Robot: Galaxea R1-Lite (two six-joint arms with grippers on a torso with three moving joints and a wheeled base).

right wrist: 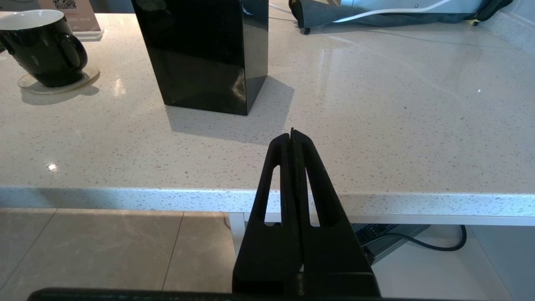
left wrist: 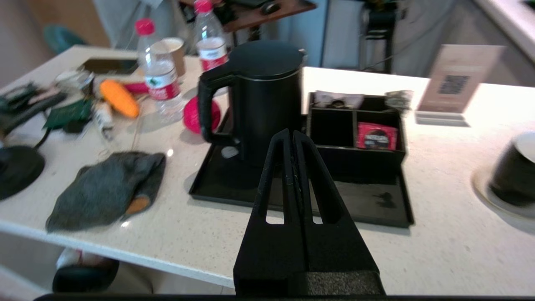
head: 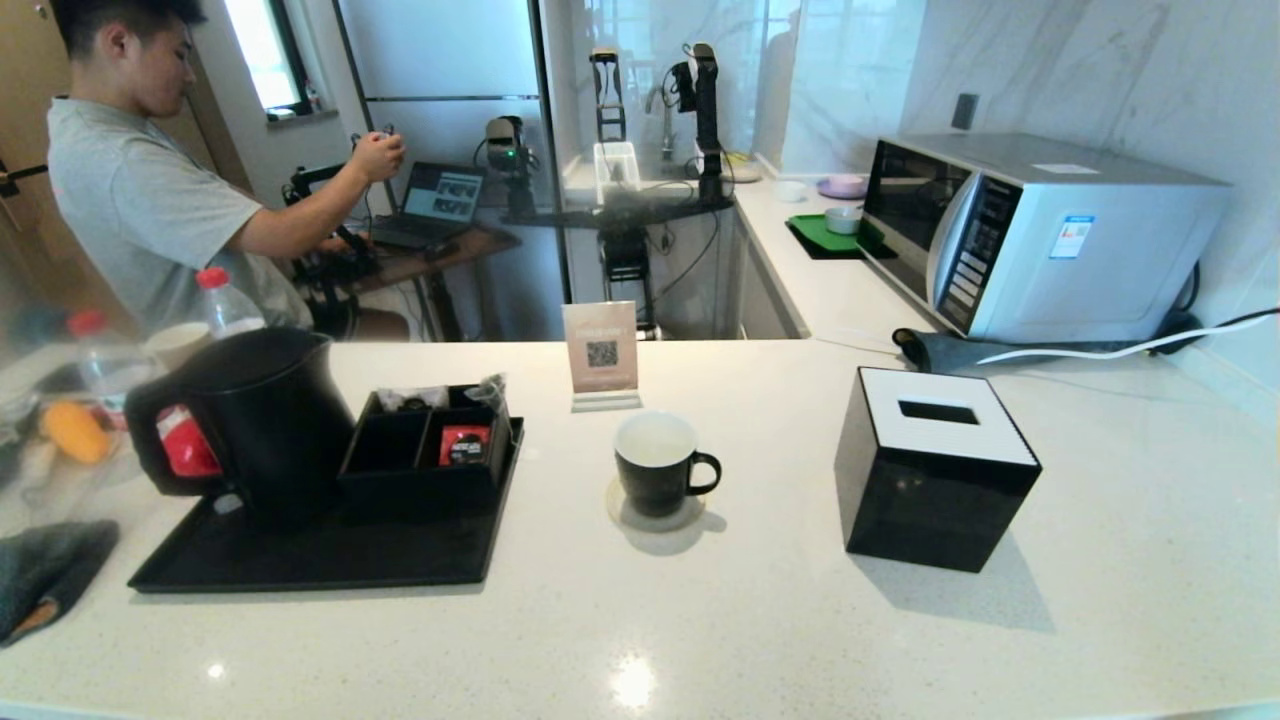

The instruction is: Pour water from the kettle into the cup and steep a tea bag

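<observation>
My left gripper is closed and points at the kettle's body (head: 288, 414). I should swing it over to the grey cloth's side and open it around the kettle's loop handle (head: 145, 442).
The matte black kettle (head: 262, 425) (left wrist: 265, 100) stands on the left of a black tray (head: 300, 560), its loop handle turned to the left. To the right of the tray, the black mug (head: 655, 465) (right wrist: 42, 50) with a white inside rests on a round coaster, ear handle to the right. I cannot make out water in it. A small greyish packet (left wrist: 399, 98) pokes up at the organiser's back corner; I cannot tell whether it is the tea bag. My left gripper (left wrist: 291, 133) is shut and empty, near the counter's front edge and facing the kettle. My right gripper (right wrist: 292, 131) is shut and empty, low in front of the counter edge.
A black organiser (head: 425, 450) with a red-and-black sachet (head: 464, 445) sits on the tray beside the kettle. A black tissue box (head: 935, 480) stands right of the mug, a QR sign (head: 601, 355) behind it. Bottles (left wrist: 161, 79), a grey cloth (left wrist: 108, 188) and clutter crowd the left; a microwave (head: 1040, 235) is far right.
</observation>
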